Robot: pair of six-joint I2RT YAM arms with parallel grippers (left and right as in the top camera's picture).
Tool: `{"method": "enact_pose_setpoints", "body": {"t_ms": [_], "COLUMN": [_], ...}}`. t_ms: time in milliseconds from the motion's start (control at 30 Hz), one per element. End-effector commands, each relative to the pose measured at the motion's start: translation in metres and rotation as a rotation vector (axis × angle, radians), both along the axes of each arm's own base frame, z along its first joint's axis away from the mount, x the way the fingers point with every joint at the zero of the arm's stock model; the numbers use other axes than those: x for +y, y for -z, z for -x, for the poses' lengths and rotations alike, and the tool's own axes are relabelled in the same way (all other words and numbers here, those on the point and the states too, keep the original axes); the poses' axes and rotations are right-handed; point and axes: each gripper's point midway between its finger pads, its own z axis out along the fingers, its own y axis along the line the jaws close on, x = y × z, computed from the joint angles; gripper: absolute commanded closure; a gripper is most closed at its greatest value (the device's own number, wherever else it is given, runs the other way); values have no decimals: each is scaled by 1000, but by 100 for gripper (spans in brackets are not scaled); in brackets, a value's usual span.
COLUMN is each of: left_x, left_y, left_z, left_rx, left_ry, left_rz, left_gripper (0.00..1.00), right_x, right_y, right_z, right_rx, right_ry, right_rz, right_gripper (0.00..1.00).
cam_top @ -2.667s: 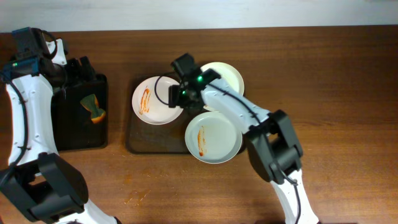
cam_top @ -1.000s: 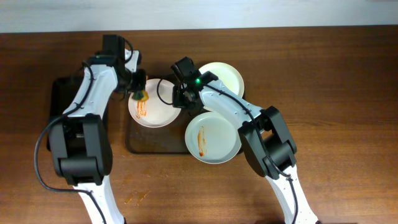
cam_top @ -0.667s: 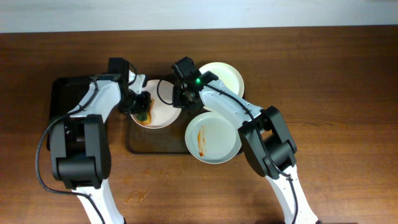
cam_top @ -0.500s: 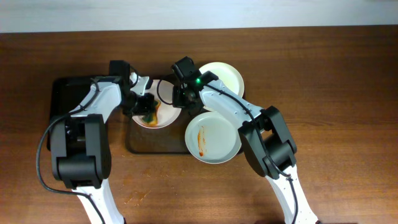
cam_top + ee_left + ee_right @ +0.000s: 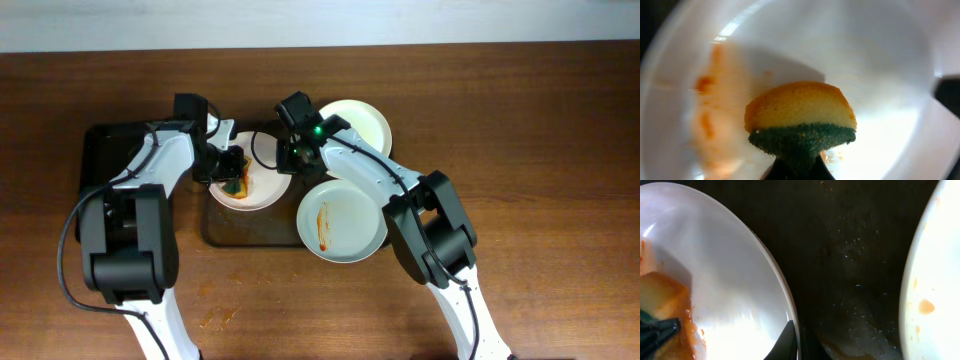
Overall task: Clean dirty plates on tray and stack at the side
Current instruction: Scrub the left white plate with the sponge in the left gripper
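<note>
My left gripper should wipe back across the smear before my right gripper picks up the plate, because an orange smear is next to the sponge.
Three dirty plates lie on the tray. My left gripper is shut on a yellow and green sponge and presses it onto the left plate. In the left wrist view the sponge sits beside a faded orange smear, the gripper below it. My right gripper is shut on that plate's right rim, one finger over its inner side. The front plate carries an orange-red streak. The back plate lies partly under the right arm.
A narrower black tray stands left of the big tray. The tray's dark wet floor shows between the held plate and another plate with orange spots. Bare wooden table lies to the right and in front.
My left arm came from the black tray with the sponge and rubbed it over the left plate's smear, which is now blurred. The right gripper closed on the rim.
</note>
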Motion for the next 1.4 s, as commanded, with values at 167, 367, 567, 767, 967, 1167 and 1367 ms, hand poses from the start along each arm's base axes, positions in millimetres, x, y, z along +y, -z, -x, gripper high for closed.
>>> {"method": "enact_pose_setpoints", "body": {"t_ms": [167, 367, 567, 767, 967, 1167, 1367], "left_x": [55, 73, -10, -11, 33, 1, 29], "left_y": [-4, 2, 8, -21, -49, -12, -5], "left_z": [-77, -59, -13, -64, -120, -73, -79], "left_rx": [-319, -245, -82, -266, -506, -337, -347], "left_ry": [-137, -164, 180, 103, -26, 138, 218], "left_rz": [-298, -472, -131, -79, -372, -391, -547], "left_gripper": [99, 99, 99, 99, 99, 99, 99], "right_x": [-2, -2, 1, 1, 1, 1, 2], "right_y": [8, 8, 8, 8, 8, 8, 7], "right_z": [2, 1, 4, 5, 4, 4, 2], "right_rx": [16, 15, 27, 31, 28, 26, 20], "right_ry": [6, 6, -2, -3, -3, -1, -2], "right_rz": [11, 11, -4, -4, -5, -3, -8], "right_gripper": [96, 96, 96, 96, 96, 96, 96]}}
